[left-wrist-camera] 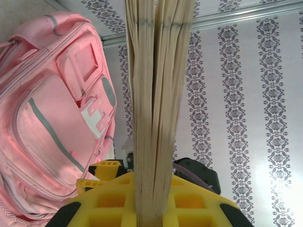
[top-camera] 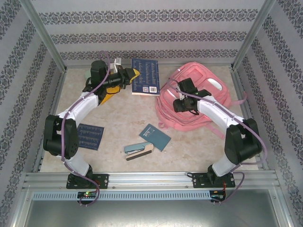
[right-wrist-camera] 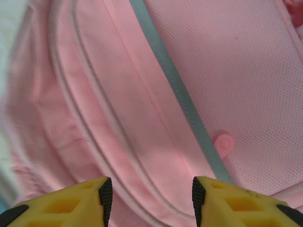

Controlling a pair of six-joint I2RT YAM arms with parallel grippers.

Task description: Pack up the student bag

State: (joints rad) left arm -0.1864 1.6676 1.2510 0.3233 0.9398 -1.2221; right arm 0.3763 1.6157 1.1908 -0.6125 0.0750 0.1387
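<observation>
The student bag's pale seam (right-wrist-camera: 128, 146) beside the grey stripe runs between the right gripper's open fingers, so the robot should go on lowering until they pinch the fabric (right-wrist-camera: 163, 199) along it.
The student bag (top-camera: 196, 101) is a large pink backpack lying at the back right of the table; it also appears at the left (left-wrist-camera: 52, 118) of the left wrist view. My right gripper (top-camera: 182, 98) hovers over its left part, open, with pink fabric and a grey trim stripe (right-wrist-camera: 175, 80) under the gap of the right gripper (right-wrist-camera: 149, 198). My left gripper (top-camera: 129, 75) is shut on the edge of a dark blue book (top-camera: 145, 77) at the back, left of the bag. The book's pale page edges (left-wrist-camera: 156, 85) run up from between the jaws of the left gripper (left-wrist-camera: 152, 194).
A dark blue booklet (top-camera: 90, 136) lies at the left. A teal notebook (top-camera: 155, 137) and a stapler (top-camera: 138, 150) lie near the middle front. Patterned walls close in the back and both sides. A metal rail (top-camera: 151, 179) runs along the near edge.
</observation>
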